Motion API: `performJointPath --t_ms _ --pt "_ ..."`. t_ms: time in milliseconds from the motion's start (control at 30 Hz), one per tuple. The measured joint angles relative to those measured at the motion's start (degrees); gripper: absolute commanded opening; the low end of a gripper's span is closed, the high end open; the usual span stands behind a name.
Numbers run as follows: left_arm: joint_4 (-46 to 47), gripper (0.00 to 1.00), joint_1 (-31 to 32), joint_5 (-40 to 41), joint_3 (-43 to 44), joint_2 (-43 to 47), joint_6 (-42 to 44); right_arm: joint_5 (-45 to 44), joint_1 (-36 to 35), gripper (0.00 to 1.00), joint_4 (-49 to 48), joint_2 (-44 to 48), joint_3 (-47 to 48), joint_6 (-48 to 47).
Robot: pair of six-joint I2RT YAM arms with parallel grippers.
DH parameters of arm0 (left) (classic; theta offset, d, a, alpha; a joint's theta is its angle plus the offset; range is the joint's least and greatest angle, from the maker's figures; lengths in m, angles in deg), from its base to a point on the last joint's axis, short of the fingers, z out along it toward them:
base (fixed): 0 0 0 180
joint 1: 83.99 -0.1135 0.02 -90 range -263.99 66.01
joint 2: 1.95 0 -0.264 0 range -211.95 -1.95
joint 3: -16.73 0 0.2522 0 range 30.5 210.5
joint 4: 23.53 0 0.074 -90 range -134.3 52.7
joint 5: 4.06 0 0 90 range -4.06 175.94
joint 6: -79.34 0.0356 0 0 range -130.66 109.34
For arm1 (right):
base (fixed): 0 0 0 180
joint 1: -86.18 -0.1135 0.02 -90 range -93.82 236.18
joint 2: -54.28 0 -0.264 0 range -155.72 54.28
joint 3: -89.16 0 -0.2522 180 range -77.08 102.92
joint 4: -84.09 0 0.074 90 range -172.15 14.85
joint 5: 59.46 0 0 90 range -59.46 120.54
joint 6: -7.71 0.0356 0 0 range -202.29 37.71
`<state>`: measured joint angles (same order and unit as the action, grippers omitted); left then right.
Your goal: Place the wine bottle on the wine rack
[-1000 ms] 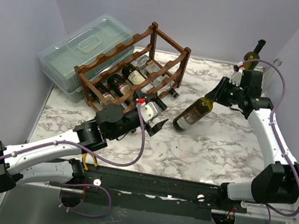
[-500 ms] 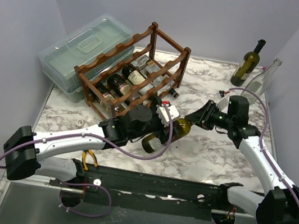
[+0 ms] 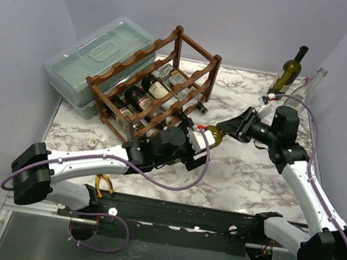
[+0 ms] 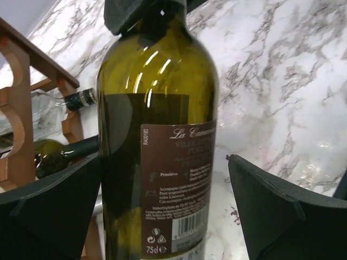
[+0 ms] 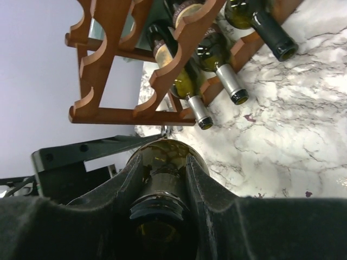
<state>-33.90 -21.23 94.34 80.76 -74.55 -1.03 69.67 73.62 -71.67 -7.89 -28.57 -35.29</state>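
Note:
The wine bottle (image 3: 215, 136) in my right gripper is crosswise to the rack's slots, so my left gripper should take hold of the bottle's body (image 4: 158, 162) and turn its base toward the rack.
The wine bottle (image 3: 214, 135), dark green glass with a brown label, lies low over the marble table in front of the wine rack (image 3: 146, 60). My right gripper (image 3: 232, 127) is shut on its neck (image 5: 162, 187). In the right wrist view both fingers (image 5: 214, 189) press the neck just behind the lip. My left gripper (image 3: 202, 142) is open and straddles the bottle's body (image 4: 157, 135). A gap shows between the label and the right finger (image 4: 276, 211). The left finger (image 4: 49, 211) sits close against the glass. The dark wooden rack (image 5: 108, 65) holds several bottles lying in its lower tiers.
A translucent lidded plastic box (image 3: 95, 58) stands behind the rack at the back left. A dark green bottle (image 3: 287, 72) and a clear bottle (image 3: 305, 91) stand upright at the back right. A small ring (image 3: 94, 142) lies near the left edge.
My left arm swung right from beside the rack, and the bottle's body now lies between its open fingers. The right gripper kept the neck while the bottle shifted nearer the rack.

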Motion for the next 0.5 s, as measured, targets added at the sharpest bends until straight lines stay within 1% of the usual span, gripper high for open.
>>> performJointPath --t_ms 100,167,233,300,367,400,433,467,500 --pt "-0.35 0.98 0.31 3.19 0.00 -0.61 1.44 1.25 0.00 0.01 -0.61 0.33 0.09 0.98" --pt "-0.76 0.95 0.37 5.46 0.00 -0.81 2.43 1.97 0.00 0.00 -0.59 0.85 0.09 1.22" --pt "-0.85 0.92 0.37 6.69 0.00 -0.83 3.15 2.36 0.00 0.01 -0.92 1.25 0.22 1.38" --pt "-0.85 0.85 0.68 7.93 0.00 -0.83 3.93 2.86 0.00 0.01 -1.20 1.40 0.52 1.60" --pt "-0.79 0.69 0.79 8.57 0.00 -0.81 4.55 2.99 0.00 0.01 -1.79 1.49 0.63 1.62" --pt "-0.70 0.59 0.87 8.79 0.00 -0.81 4.87 3.02 0.00 0.01 -2.10 1.49 0.63 1.66" --pt "-0.68 0.48 1.03 9.03 0.00 -0.81 5.40 3.08 0.00 0.04 -2.43 1.49 0.63 1.79" --pt "-0.74 0.38 1.14 9.18 0.00 -0.81 5.79 3.30 0.00 0.11 -2.86 1.49 0.63 1.57" --pt "-0.87 0.30 1.25 9.35 0.00 -0.79 6.54 3.45 0.00 0.18 -3.04 1.49 0.63 1.31"
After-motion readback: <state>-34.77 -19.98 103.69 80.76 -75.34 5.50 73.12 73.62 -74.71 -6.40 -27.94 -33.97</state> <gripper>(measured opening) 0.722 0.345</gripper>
